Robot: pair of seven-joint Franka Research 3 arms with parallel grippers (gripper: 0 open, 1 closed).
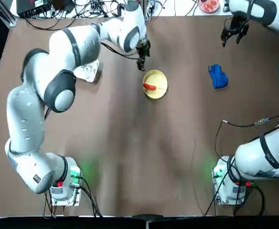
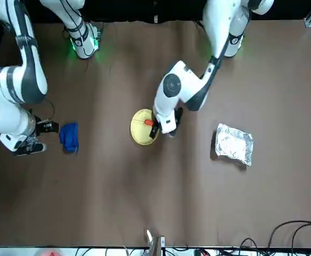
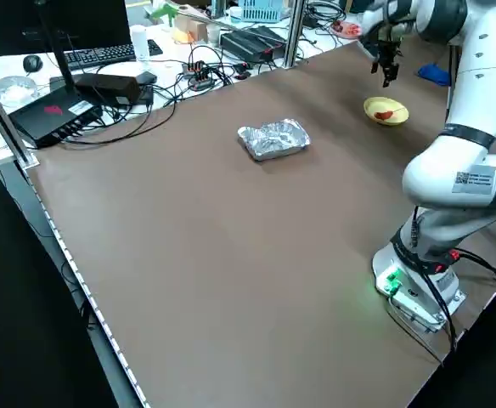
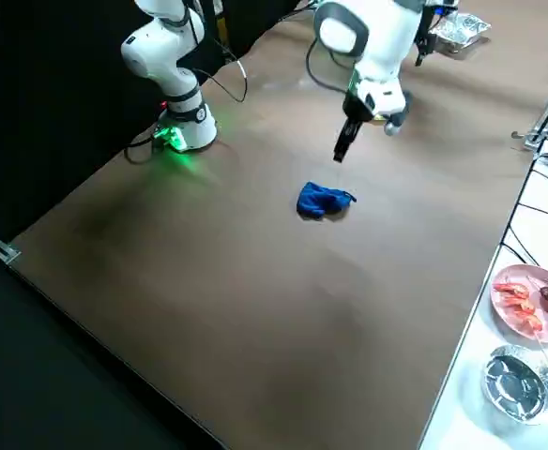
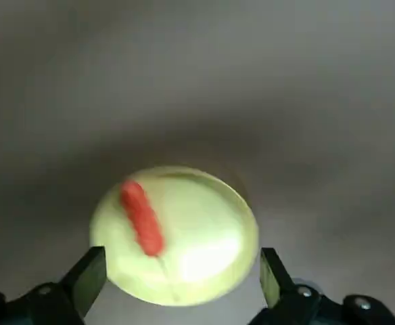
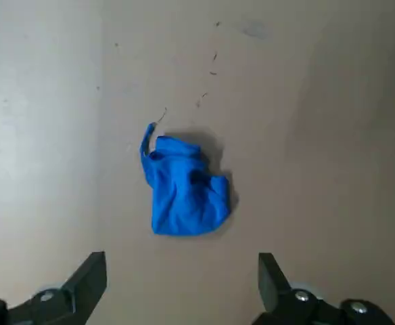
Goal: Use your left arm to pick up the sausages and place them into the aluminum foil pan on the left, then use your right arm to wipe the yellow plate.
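The crumpled blue cloth (image 2: 69, 137) has a thin strip (image 6: 145, 143) sticking out of it, so the blue cloth will stay bunched up with the strip hanging down when I lift it.
A red-orange sausage (image 1: 149, 87) (image 5: 142, 217) lies on the yellow plate (image 1: 159, 78) (image 5: 207, 254) near the middle of the table's far half. My left gripper (image 1: 141, 60) (image 5: 180, 265) hovers open above the plate's far left edge, with nothing between its fingers. The crinkled foil pan (image 1: 88, 71) (image 3: 273, 138) sits left of the plate, partly under the left arm in the top view. My right gripper (image 1: 234, 34) (image 6: 182, 267) hangs open in the air at the far right, above and beyond a crumpled blue cloth (image 1: 218, 76) (image 6: 184, 193).
Cables, a keyboard and black boxes (image 3: 78, 93) crowd the bench beyond the table's far edge. A pink plate with food (image 4: 532, 300) and a glass dish (image 4: 515, 380) stand off the table there. The arm bases (image 1: 65, 188) occupy the near corners.
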